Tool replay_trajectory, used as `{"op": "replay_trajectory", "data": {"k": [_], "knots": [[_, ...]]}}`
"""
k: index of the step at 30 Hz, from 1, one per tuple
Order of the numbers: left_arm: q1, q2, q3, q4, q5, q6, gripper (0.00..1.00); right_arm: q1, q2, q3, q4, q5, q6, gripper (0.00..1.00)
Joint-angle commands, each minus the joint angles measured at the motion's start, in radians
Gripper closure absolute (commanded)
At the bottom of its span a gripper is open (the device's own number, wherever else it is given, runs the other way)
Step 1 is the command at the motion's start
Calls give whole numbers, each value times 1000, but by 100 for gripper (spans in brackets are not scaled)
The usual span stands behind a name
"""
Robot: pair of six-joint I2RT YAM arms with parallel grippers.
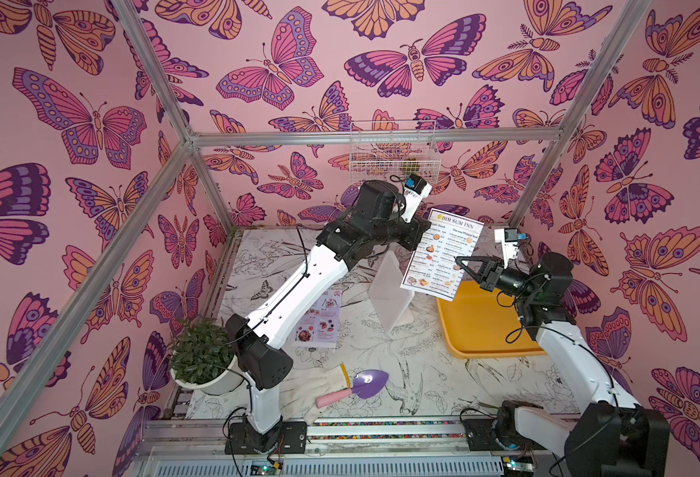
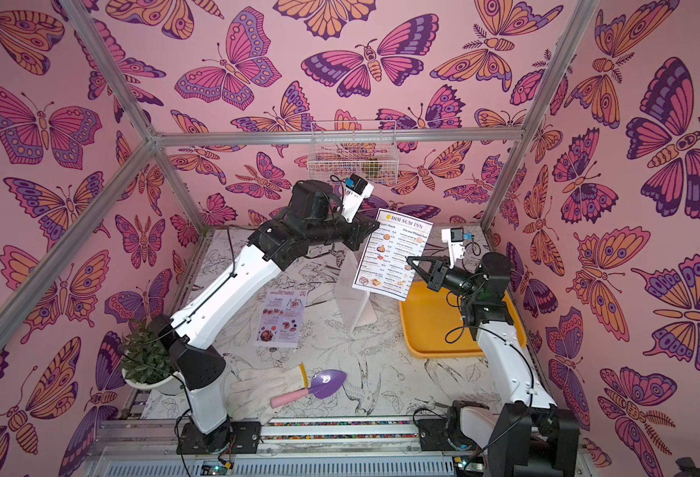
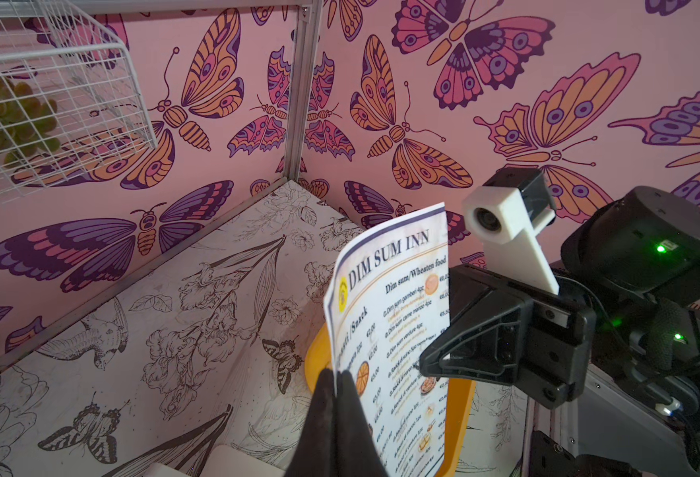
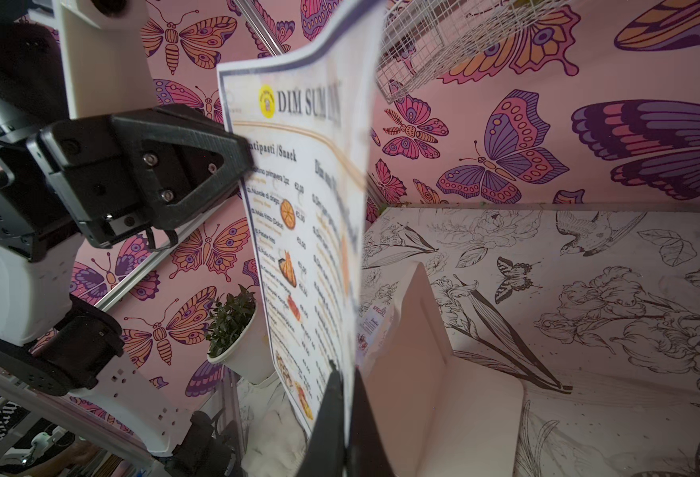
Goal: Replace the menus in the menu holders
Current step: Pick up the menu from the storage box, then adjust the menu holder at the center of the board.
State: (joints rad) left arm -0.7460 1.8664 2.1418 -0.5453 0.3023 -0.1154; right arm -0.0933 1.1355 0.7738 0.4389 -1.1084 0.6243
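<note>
The robot's two grippers hold the menu's edges (image 1: 443,254) while the menu holder stands unsupported, so next the left gripper lets go of the menu and keeps the menu holder (image 1: 387,289) steady first.
The white "DIM SUM INN" menu (image 1: 443,252) hangs upright in the air over the back right of the table, in both top views (image 2: 395,252). My left gripper (image 3: 335,373) is shut on one side edge of the menu (image 3: 397,314). My right gripper (image 4: 346,371) is shut on the opposite edge, lower down. The white menu holder (image 1: 389,289) stands below and to the left of the sheet, with nothing in it (image 4: 443,371). The "Special Menu" sheet (image 1: 319,318) lies flat on the table, partly under my left arm.
A yellow tray (image 1: 484,326) sits under my right arm. A potted plant (image 1: 203,359) stands at the front left. A white glove (image 1: 311,388) and a purple trowel (image 1: 364,384) lie near the front edge. A wire basket (image 1: 393,153) hangs on the back wall.
</note>
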Motion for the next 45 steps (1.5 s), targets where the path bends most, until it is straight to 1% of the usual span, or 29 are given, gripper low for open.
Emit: {"op": "replay_trajectory", "data": {"k": [1,2,4,5,7,10,12,16,17,19,21,24,25,27,29,33,38,42,45], "knots": [[8,-9,-23,29,-3,-16,86,20,-26,51,-66,39,-10,100],[8,-10,-30,34,-13,-23,79,28,-33,61,-104,56,-34,100],[8,-16,-50,33,-63,-37,55,50,-47,92,-226,121,-98,100],[8,-21,-62,32,-101,-41,47,62,-51,112,-286,152,-132,100],[8,-40,-90,18,-220,-45,32,93,-68,156,-427,238,-211,100],[29,-60,-117,-25,-382,-48,22,129,-83,207,-542,346,-280,100],[58,-81,-153,-42,-435,-63,19,137,-90,225,-558,379,-285,100],[120,-142,-289,-34,-505,-82,18,168,-98,282,-591,456,-266,100],[131,-156,-333,-31,-513,-81,18,185,-93,311,-620,503,-268,100],[150,-171,-417,-30,-496,-90,22,230,-75,380,-699,578,-282,100],[161,-179,-513,-15,-481,-117,25,296,-51,442,-764,664,-305,100],[167,-180,-630,53,-449,-155,25,389,-25,498,-795,775,-290,100],[170,-174,-649,68,-435,-163,25,419,-16,508,-797,818,-288,100],[171,-143,-667,98,-411,-174,26,487,9,533,-810,928,-291,100],[171,-111,-675,132,-400,-176,26,534,30,547,-815,1011,-295,100],[174,-55,-672,197,-378,-170,26,569,50,540,-773,1105,-270,100],[176,-1,-649,240,-319,-197,26,574,46,529,-760,1151,-253,100],[177,37,-637,267,-297,-218,26,575,47,524,-761,1149,-245,100],[177,63,-623,284,-278,-226,26,574,39,510,-737,1148,-214,100]]}}
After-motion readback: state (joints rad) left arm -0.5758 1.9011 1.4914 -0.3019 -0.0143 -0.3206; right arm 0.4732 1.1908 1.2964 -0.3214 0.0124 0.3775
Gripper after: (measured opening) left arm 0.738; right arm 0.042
